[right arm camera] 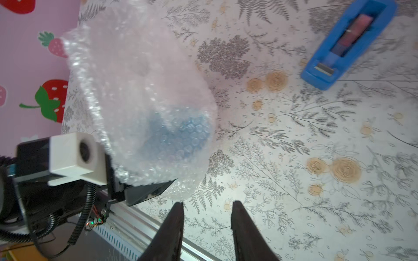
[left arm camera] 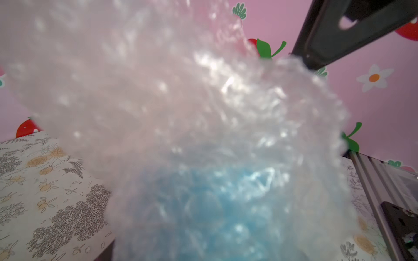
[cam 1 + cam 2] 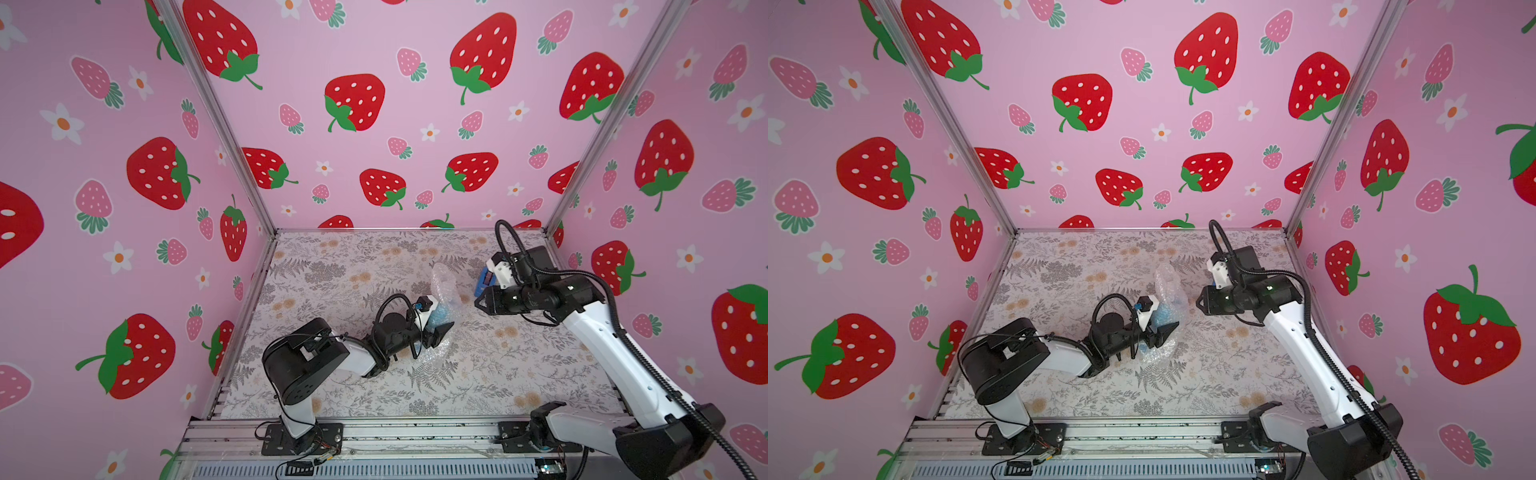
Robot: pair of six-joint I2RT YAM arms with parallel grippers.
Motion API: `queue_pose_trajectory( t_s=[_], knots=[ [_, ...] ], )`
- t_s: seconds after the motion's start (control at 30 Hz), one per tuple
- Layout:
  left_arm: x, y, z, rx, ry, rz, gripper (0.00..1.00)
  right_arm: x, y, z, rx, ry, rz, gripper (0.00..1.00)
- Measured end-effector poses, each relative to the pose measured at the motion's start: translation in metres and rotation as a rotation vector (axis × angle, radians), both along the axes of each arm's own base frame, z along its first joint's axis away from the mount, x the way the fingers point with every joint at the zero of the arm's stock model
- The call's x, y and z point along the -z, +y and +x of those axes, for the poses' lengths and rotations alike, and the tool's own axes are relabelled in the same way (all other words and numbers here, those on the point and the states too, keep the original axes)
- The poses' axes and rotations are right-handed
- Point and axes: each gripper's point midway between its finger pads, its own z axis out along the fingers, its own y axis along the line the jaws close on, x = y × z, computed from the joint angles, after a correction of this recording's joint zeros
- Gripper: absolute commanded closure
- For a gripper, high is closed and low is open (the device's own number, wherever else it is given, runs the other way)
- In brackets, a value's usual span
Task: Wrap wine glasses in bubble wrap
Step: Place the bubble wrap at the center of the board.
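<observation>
The bundle (image 1: 163, 176) lies over my left gripper's finger, so my right gripper should keep the bundle still (image 1: 205, 119) while my left gripper opens and grabs the bubble wrap again.
The light blue wine glass (image 3: 441, 316) (image 3: 1163, 313) lies bundled inside the clear bubble wrap (image 3: 442, 282) (image 3: 1167, 278) near the middle of the table. My left gripper (image 3: 439, 330) (image 3: 1163, 332) is shut on this bundle, one finger (image 1: 147, 192) under it. In the left wrist view the bubble wrap (image 2: 181, 90) fills the picture, with the wine glass (image 2: 214, 214) showing blue through it. In the right wrist view the wine glass (image 1: 178, 131) shows through the bubble wrap (image 1: 135, 67). My right gripper (image 3: 478, 303) (image 3: 1199, 302) (image 1: 207, 203) hovers open just right of the bundle, holding nothing.
A darker blue tape dispenser (image 1: 346, 45) (image 3: 484, 282) stands on the floral table behind the right gripper. Pink strawberry walls (image 3: 374, 124) close in three sides. An aluminium rail (image 3: 415, 432) with both arm bases runs along the front edge.
</observation>
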Motion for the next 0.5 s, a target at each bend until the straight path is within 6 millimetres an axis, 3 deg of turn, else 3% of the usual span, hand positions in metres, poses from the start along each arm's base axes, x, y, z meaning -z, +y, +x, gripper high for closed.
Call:
queue_pose_trajectory(
  t_s=[0.1,0.27,0.37,0.5],
  knots=[
    [-0.007,-0.011,0.003,0.024,-0.010,-0.020,0.33,0.030,-0.015,0.007,0.060,0.078,-0.001,0.62],
    [-0.022,-0.030,-0.002,0.087,-0.032,-0.049,0.31,0.074,-0.008,0.023,0.075,0.193,0.031,0.64],
    [-0.031,-0.040,-0.008,0.126,-0.042,-0.062,0.27,0.078,0.004,0.036,0.066,0.188,0.090,0.64],
    [-0.031,-0.042,-0.006,0.128,-0.037,-0.058,0.16,0.070,0.012,0.045,0.061,0.137,0.139,0.64]
  ],
)
